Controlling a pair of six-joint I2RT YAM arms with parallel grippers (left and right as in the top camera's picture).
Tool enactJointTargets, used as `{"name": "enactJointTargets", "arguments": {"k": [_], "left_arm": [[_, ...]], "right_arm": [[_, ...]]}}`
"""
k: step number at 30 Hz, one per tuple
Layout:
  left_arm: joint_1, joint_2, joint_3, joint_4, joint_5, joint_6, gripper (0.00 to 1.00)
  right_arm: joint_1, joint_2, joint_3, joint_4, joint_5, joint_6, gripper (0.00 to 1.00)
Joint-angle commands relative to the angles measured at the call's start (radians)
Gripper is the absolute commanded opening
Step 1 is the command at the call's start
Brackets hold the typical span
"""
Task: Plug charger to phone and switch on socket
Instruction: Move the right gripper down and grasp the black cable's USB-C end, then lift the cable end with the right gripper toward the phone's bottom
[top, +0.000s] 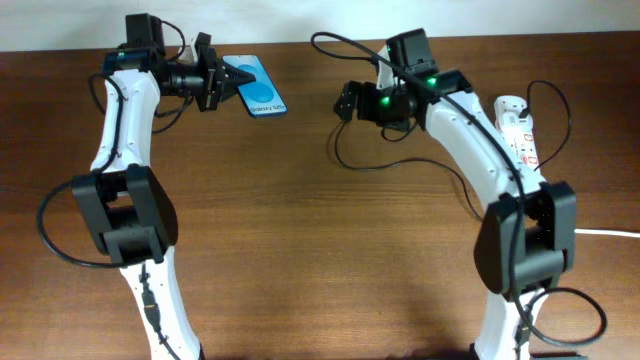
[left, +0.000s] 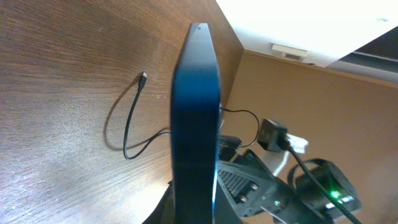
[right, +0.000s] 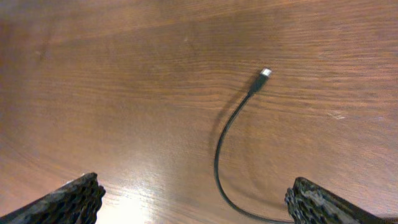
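The cable's connector tip (right: 265, 73) is lying free on the wood, so the robot's left gripper should keep the phone still while its right gripper takes hold just behind the connector tip (right: 254, 89).
The phone (top: 257, 90), with its blue screen, is at the far left of the table, gripped at its left long edge by my left gripper (top: 215, 80). In the left wrist view I see the phone (left: 196, 118) edge-on between the jaws. The charger cable (top: 385, 166) lies in a loop on the wood at centre right. Its connector tip (right: 265, 73) lies free on the table ahead of my right gripper (right: 193, 208), which is open, empty and above the cable. The tip also shows in the left wrist view (left: 143, 76). The white socket strip (top: 520, 125) lies at the far right.
The right arm (top: 470, 140) reaches across in front of the socket strip. A thick white lead (top: 610, 232) runs off the right edge. The table's far edge (top: 300, 42) meets the wall just behind the phone.
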Motion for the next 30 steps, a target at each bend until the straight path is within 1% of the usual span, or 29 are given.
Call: {"name": "enactJointTargets", "arguments": {"k": [1, 2, 3, 4, 5, 6, 14, 17, 21, 25, 27, 28, 30], "left_arm": [[0.005, -0.006, 0.012, 0.002, 0.044, 0.019, 0.0], [0.005, -0.006, 0.012, 0.002, 0.044, 0.019, 0.0], [0.005, -0.006, 0.012, 0.002, 0.044, 0.019, 0.0], [0.005, -0.006, 0.012, 0.002, 0.044, 0.019, 0.0], [0.005, -0.006, 0.012, 0.002, 0.044, 0.019, 0.0], [0.005, -0.006, 0.012, 0.002, 0.044, 0.019, 0.0], [0.005, -0.006, 0.012, 0.002, 0.043, 0.019, 0.0], [0.004, -0.006, 0.012, 0.002, 0.044, 0.019, 0.0], [0.004, -0.006, 0.012, 0.002, 0.043, 0.019, 0.0], [0.004, -0.006, 0.012, 0.002, 0.043, 0.019, 0.0], [0.004, -0.006, 0.012, 0.002, 0.043, 0.019, 0.0], [0.004, -0.006, 0.012, 0.002, 0.043, 0.019, 0.0], [0.004, -0.006, 0.012, 0.002, 0.043, 0.019, 0.0]], "right_arm": [[-0.001, 0.025, 0.019, 0.058, -0.035, 0.024, 0.99], [-0.001, 0.031, 0.019, 0.055, 0.03, 0.1, 0.96], [-0.001, 0.043, 0.018, 0.048, 0.093, 0.225, 0.79], [-0.001, 0.059, 0.018, 0.05, 0.098, 0.314, 0.56], [-0.001, 0.08, 0.018, 0.055, 0.094, 0.377, 0.45], [-0.001, 0.105, 0.018, 0.061, 0.093, 0.404, 0.43], [0.019, 0.219, 0.018, 0.124, 0.091, 0.418, 0.42], [0.039, 0.259, 0.018, 0.168, 0.095, 0.459, 0.39], [0.046, 0.315, 0.018, 0.221, 0.093, 0.515, 0.38], [0.047, 0.349, 0.018, 0.252, 0.094, 0.514, 0.38], [0.045, 0.363, 0.018, 0.271, 0.094, 0.514, 0.33], [0.044, 0.368, 0.018, 0.274, 0.095, 0.506, 0.26], [0.044, 0.369, 0.018, 0.274, 0.095, 0.465, 0.15]]}}
